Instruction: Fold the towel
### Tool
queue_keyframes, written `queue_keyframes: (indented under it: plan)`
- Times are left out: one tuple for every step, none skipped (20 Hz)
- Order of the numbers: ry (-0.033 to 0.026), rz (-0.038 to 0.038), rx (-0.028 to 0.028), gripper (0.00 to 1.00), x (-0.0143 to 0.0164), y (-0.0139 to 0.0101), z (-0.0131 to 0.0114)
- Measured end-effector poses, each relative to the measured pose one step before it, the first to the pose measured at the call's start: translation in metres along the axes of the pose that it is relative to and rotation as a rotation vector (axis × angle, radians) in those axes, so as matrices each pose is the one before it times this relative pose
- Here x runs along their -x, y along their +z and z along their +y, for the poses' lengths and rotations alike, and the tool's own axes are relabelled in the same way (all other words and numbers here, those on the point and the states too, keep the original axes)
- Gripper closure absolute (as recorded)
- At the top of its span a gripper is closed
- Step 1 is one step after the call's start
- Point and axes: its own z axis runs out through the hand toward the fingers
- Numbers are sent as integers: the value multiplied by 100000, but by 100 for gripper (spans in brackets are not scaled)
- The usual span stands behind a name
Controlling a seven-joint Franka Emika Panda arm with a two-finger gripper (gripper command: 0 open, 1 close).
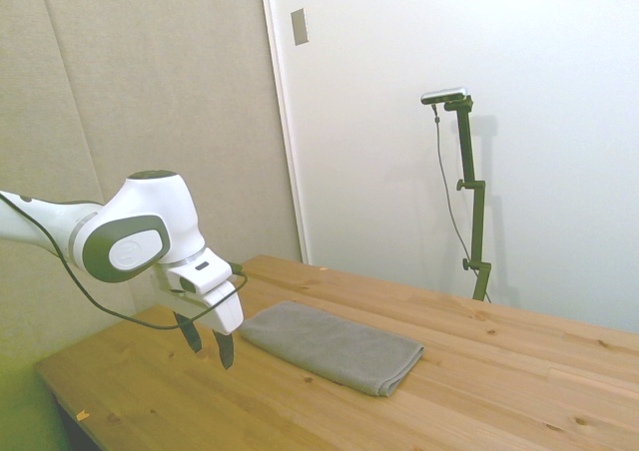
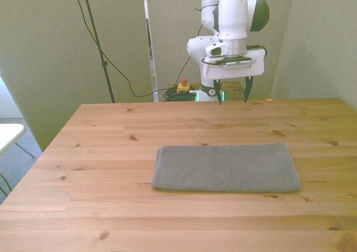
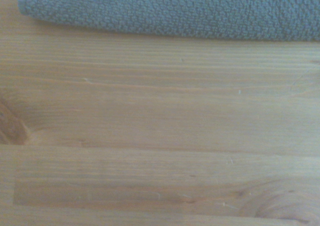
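A lower layer (image 2: 165, 190) shows under the grey towel's near corner, so I expect the towel's far end (image 2: 287, 161) to spread into loose layers when I fold it over.
The grey towel (image 2: 226, 168) lies flat on the wooden table (image 2: 111, 151) as a neat folded rectangle, long side across the front view. In the side view the towel (image 1: 334, 345) rests just right of my gripper (image 1: 206, 341), which hangs above the table beside the towel's long side without touching it. From the front, the gripper (image 2: 232, 91) hovers over the table's far edge, its two dark fingers (image 2: 246, 89) spread apart and empty. The wrist view shows bare wood with one edge of the towel (image 3: 175, 11).
A black cable runs down behind the table's far side at the front view's left. A yellow box with a red button sits on a wooden stand behind the table. A white surface's corner (image 2: 8, 134) pokes in at the front view's left.
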Motion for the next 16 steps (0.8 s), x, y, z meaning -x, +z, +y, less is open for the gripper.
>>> queue_keyframes:
  plan:
    - [81,161,-170,0,-45,-98,-60]
    - [727,174,-12,0,-16,-50,-65]
    - [726,901,150,0,-56,-156,-281]
    - [829,1818,-10,0,-183,-462,-674]
    - [378,1997,-170,0,-251,-561,-1025]
    - [180,2185,138,0,-225,-525,-1321]
    - [111,1858,523,0,-173,-292,-1446]
    - [-323,2009,1002,0,-82,-88,-1618]
    - [-580,2559,1917,0,107,191,-1826]
    - [-775,3261,2775,0,256,375,-1967]
    - [-1038,3746,3114,0,429,497,-2036]
    - [-1453,4231,2647,0,671,432,-2155]
    - [-1636,4246,2206,0,792,156,-2091]
    - [-1716,4301,1952,0,708,-98,-1891]
    - [-2631,5400,1580,0,828,-418,-2248]
    - [-3447,3760,877,0,556,-176,-1650]
